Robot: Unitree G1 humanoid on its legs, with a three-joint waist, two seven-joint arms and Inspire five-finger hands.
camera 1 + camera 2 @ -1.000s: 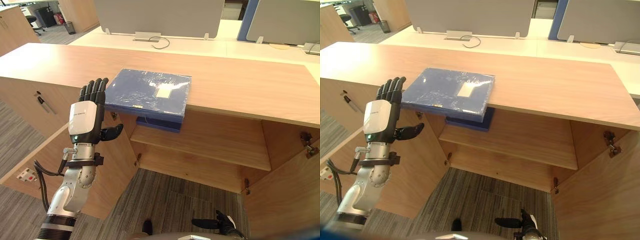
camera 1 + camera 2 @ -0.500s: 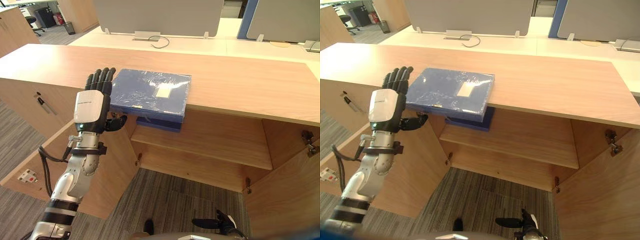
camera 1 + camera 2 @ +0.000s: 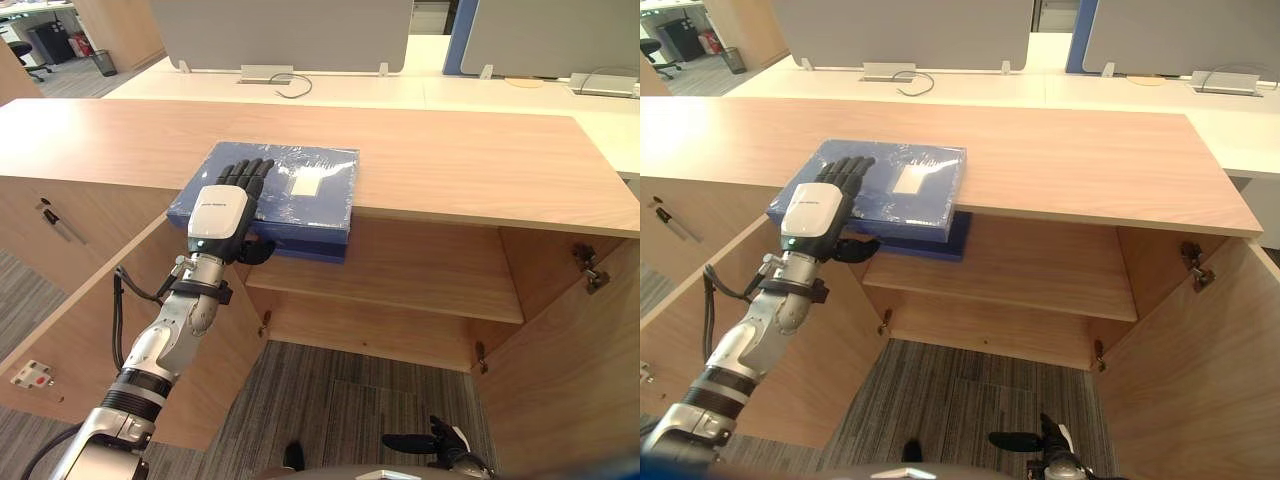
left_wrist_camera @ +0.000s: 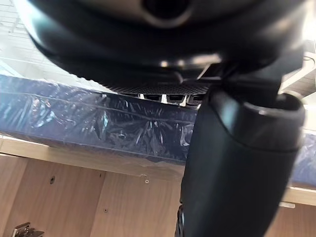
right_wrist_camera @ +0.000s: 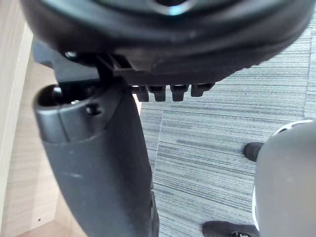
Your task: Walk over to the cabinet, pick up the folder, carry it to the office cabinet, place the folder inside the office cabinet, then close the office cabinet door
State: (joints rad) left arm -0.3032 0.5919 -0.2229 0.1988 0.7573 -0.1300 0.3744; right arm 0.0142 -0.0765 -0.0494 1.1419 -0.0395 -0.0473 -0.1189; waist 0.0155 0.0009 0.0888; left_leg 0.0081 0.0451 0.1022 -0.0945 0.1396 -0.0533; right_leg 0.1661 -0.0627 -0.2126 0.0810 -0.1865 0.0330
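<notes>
My gripper will slide the blue folder point(image 3: 305, 185) fully under the top, lying flat, when it pushes, as the inner shelf is clear point(image 3: 430, 265) beside the darker blue flat thing.
A blue folder point(image 3: 310, 185) in shiny plastic wrap lies on the wooden cabinet top point(image 3: 480, 170), and its near edge overhangs the front. My left hand point(image 3: 220, 212) rests on the folder's near left corner. Its fingers lie straight on the top face and its thumb point(image 4: 237, 163) points down in front of the overhanging edge point(image 4: 98, 118), so the hand is open. Just below the folder, a darker blue flat thing point(image 3: 318, 247) sits at the left end of the inner shelf point(image 3: 430, 280). My right hand point(image 3: 432, 443) hangs low over the carpet, open and holding nothing.
Both cabinet doors stand open: the left door point(image 3: 90, 330) beside my left arm, the right door point(image 3: 570, 370) at the near right. Another closed cabinet front with a handle point(image 3: 55, 222) is to the left. Grey desk dividers point(image 3: 280, 30) stand behind the cabinet.
The camera has shifted. My left hand has moved forward and right from beside the folder onto its corner, fingers on top and thumb in front of the near edge. The folder has not moved.
</notes>
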